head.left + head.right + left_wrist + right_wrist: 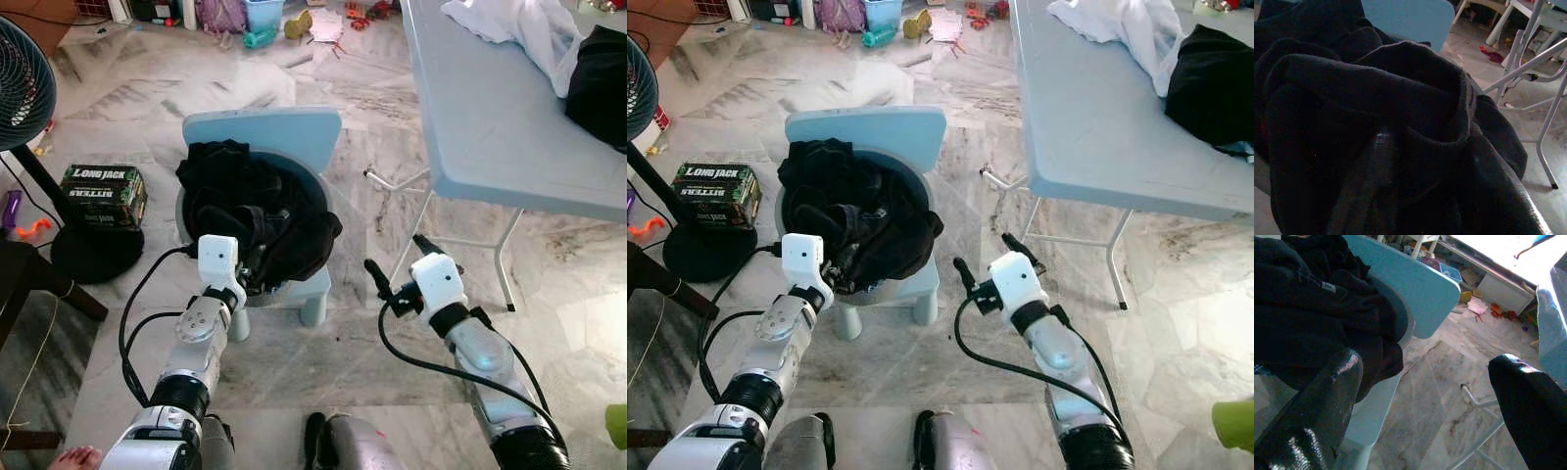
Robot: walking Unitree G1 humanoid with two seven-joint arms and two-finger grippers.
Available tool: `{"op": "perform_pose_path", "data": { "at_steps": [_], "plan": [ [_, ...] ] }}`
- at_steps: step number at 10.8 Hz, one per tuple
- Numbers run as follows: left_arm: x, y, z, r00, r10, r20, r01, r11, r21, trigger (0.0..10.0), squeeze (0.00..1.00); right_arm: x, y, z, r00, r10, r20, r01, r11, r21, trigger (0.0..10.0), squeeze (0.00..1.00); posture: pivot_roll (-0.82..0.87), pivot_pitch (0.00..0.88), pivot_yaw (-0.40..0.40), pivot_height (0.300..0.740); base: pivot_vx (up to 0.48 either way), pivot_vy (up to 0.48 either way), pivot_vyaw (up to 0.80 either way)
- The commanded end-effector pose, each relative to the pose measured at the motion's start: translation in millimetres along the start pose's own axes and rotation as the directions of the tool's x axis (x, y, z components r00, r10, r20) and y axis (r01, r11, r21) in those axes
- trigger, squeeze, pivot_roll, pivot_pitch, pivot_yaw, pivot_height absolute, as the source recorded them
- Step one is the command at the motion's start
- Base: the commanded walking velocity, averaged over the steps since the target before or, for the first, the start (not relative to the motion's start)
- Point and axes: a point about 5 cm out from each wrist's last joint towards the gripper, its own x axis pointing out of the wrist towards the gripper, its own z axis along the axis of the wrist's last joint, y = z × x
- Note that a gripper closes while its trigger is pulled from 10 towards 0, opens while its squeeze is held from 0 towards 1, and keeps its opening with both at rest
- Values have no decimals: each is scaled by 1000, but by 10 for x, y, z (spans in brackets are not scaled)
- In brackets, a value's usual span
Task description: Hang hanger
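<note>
The black cloth (1418, 157) will come free in one piece and hang limp when I lift it, because a curved rim (1465, 105) loops up loosely from the heap.
A heap of black clothing (250, 211) lies on a small light-blue chair (265, 127) straight ahead. My left gripper (257, 277) is pushed into the front edge of that heap. In the left wrist view its fingers (1374, 186) are spread apart at the black cloth (1400, 98). My right gripper (397, 255) hovers open over the marble floor just right of the chair, holding nothing. The right wrist view has the chair's backrest (1415, 279) and the clothing (1312, 308) beyond its spread fingers (1327, 396).
A grey folding table (490, 108) stands at the right with white cloth (519, 24) and black cloth (598, 83) on it; its legs (505, 264) reach the floor near my right arm. A fan (20, 83), a green box (103, 191) and dark furniture (29, 279) crowd the left.
</note>
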Motion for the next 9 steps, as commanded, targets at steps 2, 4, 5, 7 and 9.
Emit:
{"op": "perform_pose_path", "data": {
  "at_steps": [2,4,5,7,9],
  "plan": [
    [19,-22,-4,1000,-11,-4,11,1000,-2,0,0,-7,-3,-23,1000,1,-8,-1,1000,-4,10000,0,-10,162,-118,740,0,0,0],
    [23,-19,2,1000,-13,-2,13,1000,1,0,0,-4,0,-23,1000,-1,-8,1,1000,-4,10000,0,-9,163,-116,740,0,0,0],
    [23,-16,2,1000,-12,-3,12,1000,2,0,0,-3,0,-22,1000,-2,-6,2,1000,-4,10000,0,-9,163,-116,740,0,0,0],
    [18,-8,-4,1000,-4,-6,4,1000,23,0,0,-2,0,-22,1000,-3,-4,3,1000,-4,10000,0,-5,163,-117,740,0,0,0],
    [-7,38,167,994,37,104,-54,984,172,0,0,-24,1,-31,1000,-3,-8,3,1000,-3,10000,0,4,169,-121,740,0,0,0]
  ]
}}
